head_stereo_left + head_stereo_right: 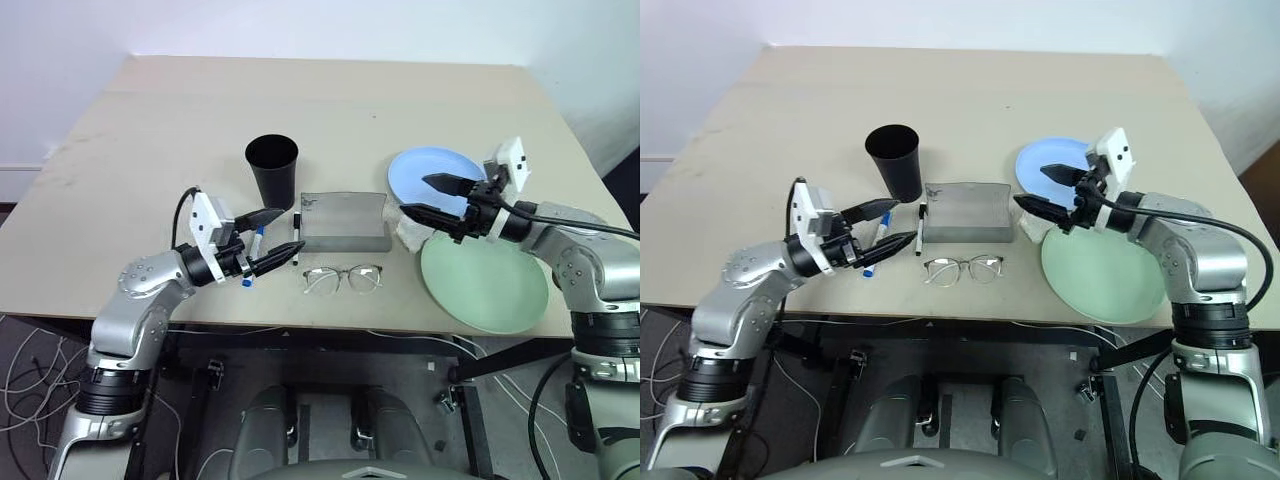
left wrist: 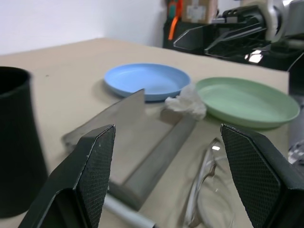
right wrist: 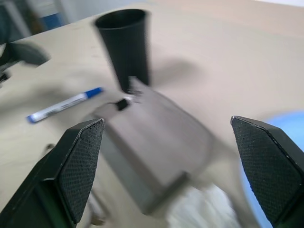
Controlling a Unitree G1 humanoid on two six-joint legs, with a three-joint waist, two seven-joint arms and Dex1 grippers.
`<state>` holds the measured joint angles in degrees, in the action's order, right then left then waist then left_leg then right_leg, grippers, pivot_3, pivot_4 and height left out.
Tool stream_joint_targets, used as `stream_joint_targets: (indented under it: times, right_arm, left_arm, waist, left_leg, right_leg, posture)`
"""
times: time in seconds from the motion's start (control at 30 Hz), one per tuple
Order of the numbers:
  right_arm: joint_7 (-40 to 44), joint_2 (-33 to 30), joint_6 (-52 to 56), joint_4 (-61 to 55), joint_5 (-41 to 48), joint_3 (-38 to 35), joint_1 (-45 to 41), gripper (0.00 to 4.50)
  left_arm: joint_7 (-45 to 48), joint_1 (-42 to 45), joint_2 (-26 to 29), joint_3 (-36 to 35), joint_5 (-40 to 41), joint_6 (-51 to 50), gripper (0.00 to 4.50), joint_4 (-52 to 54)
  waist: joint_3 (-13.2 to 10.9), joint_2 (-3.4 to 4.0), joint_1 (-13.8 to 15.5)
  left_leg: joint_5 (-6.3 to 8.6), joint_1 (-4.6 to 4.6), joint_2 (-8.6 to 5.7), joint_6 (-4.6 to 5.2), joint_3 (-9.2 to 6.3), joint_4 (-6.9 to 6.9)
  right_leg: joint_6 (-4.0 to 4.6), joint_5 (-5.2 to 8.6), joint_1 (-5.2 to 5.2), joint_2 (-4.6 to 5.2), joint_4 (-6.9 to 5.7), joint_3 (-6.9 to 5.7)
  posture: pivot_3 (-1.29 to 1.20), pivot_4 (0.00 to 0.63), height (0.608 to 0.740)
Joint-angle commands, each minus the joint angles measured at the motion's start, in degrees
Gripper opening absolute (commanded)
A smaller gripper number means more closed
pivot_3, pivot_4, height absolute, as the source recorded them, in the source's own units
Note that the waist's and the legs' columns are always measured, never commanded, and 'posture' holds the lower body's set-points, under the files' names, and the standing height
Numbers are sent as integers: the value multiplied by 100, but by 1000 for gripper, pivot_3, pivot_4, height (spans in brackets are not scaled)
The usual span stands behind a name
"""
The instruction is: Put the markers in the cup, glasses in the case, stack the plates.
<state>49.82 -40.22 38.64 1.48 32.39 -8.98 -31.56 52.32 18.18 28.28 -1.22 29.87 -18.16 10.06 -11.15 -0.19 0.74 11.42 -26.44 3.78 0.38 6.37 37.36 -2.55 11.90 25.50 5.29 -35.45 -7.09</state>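
The green plate's outer edge (image 1: 546,288) is clear of the white paper, so the robot's right gripper should keep moving open toward that edge (image 1: 544,276) until its fingers straddle it.
The black cup (image 1: 272,165) stands upright mid-table. To the right of it lies the grey case (image 1: 344,222), lid raised. The wire-framed glasses (image 1: 343,278) rest on the table just before the case. A black-capped marker (image 1: 297,236) lies along the case's left end, and a blue-capped marker (image 1: 253,256) lies left of it. My left gripper (image 1: 287,231) is open over the blue-capped marker, holding nothing. The light blue plate (image 1: 445,165) and the mint green plate (image 1: 487,285) sit side by side at the right. My right gripper (image 1: 417,196) hovers open over the blue plate's near edge, empty.
A crumpled white paper (image 1: 410,233) lies between the case's right end and the two plates. The table's (image 1: 150,130) far half and left side are bare. Its front edge runs just below the glasses and the green plate.
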Motion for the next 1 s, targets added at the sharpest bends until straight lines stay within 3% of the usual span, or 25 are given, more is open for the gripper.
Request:
stream_joint_targets:
  times: [0.03, 0.53, 0.73, 1.0]
  right_arm:
    - [149, -377, 313, -15, 182, -332, 0, 4500]
    - [64, -1259, 693, 1089, -467, -211, 44, 4500]
    - [228, -1591, 436, 1833, -762, -275, -3, 4500]
    - [428, -1899, 138, 2639, -1477, 166, 117, 4500]
  left_arm:
    - [215, 199, -39, 58, -98, 307, 3702, -180]
    - [338, 582, -350, 256, -350, 534, 3702, -609]
    - [301, 641, -377, 254, -356, 508, 3702, -600]
    - [247, 690, -394, 301, -369, 457, 3702, -542]
  waist:
    - [0, 1, 0]
    - [0, 1, 2]
    - [0, 1, -3]
    - [0, 2, -4]
  left_leg:
    - [0, -1, 0, 0, 0, 0]
    - [-9, -1, -1, 15, 2, 3]
    - [-9, 0, -5, 16, 3, 4]
    - [-9, 0, -5, 16, 4, 5]
  right_leg:
    - [0, 0, 1, 0, -2, 0]
    - [-2, -1, 1, 0, -1, 4]
    - [-7, -3, 0, -1, -2, 4]
    - [-20, 10, 0, -1, -2, 4]
  posture:
    - [0, 150, 713]
    - [0, 150, 713]
    - [0, 150, 713]
    - [0, 150, 713]
